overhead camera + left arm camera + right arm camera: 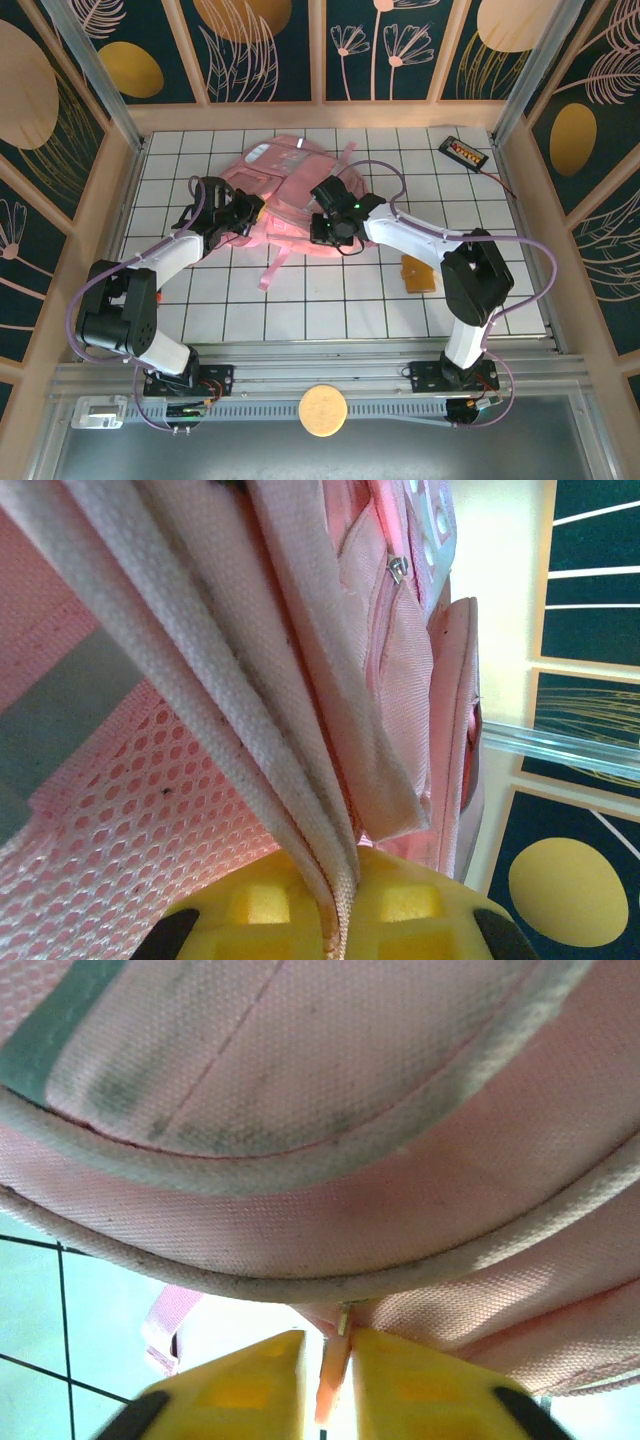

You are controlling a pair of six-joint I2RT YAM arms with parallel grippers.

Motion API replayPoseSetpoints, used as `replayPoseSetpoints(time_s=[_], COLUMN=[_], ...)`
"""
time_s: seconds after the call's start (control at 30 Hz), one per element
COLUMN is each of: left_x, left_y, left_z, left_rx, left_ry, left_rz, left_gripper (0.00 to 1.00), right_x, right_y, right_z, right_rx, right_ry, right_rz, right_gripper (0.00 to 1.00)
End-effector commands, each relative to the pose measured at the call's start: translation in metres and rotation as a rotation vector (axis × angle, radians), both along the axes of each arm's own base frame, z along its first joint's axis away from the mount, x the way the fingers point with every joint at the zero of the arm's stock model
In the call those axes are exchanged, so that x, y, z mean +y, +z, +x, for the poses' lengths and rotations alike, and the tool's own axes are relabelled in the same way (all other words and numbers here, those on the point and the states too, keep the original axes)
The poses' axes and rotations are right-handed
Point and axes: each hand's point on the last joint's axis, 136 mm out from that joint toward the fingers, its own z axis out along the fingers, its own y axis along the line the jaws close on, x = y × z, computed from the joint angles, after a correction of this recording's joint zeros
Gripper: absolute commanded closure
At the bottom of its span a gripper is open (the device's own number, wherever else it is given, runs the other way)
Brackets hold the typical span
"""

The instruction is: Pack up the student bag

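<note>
The student bag [298, 188] lies skewed between the robot's grippers, so the right gripper should keep hold of the zipper pull while the left gripper next lets go of the piped seam [205, 1280].
The student bag [280, 172] lies flat on the white gridded table, pale pink with light trim. My left gripper [250, 213] is at its left side. In the left wrist view that gripper [345, 920] is shut on a pale piped seam [250, 700] that runs up along the bag's pink mesh [100, 800]. My right gripper [323, 229] is at the bag's lower right edge. Its yellow fingers [328, 1380] are closed around a small orange-pink zipper pull [334, 1370] hanging under the bag's piped seam [330, 1110].
A black device with an orange label [465, 152] lies at the back right with a cable. A flat tan item [418, 272] sits on the table right of the bag. A loose pink strap [275, 268] trails toward the front. A round wooden disc [322, 408] rests on the near rail.
</note>
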Motion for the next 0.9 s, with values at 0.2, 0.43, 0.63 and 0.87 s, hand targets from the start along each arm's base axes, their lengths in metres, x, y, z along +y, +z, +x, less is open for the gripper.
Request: replayPoseSetpoints(time_s=[0.2, 0.43, 0.63, 0.87], left_x=[-0.001, 0.012, 0.018, 0.002], left_y=[0.035, 0.033, 0.034, 0.035], left_z=[0.009, 0.013, 0.014, 0.029], left_rx=[-0.115, -0.124, -0.13, -0.138], left_ry=[-0.007, -0.015, -0.043, -0.127], left_rz=[-0.02, 0.055, 0.083, 0.048], left_gripper=[0.97, 0.99, 0.99, 0.97], right_x=[-0.025, -0.092, -0.132, -0.091], right_y=[-0.013, -0.014, -0.01, 0.004], right_z=[-0.009, -0.002, 0.035, 0.04], right_rx=[0.02, 0.035, -0.019, -0.056], right_ry=[-0.019, -0.064, -0.043, 0.1], right_rz=[-0.126, -0.245, -0.242, -0.074], right_gripper=[1.0, 1.0, 1.0, 1.0])
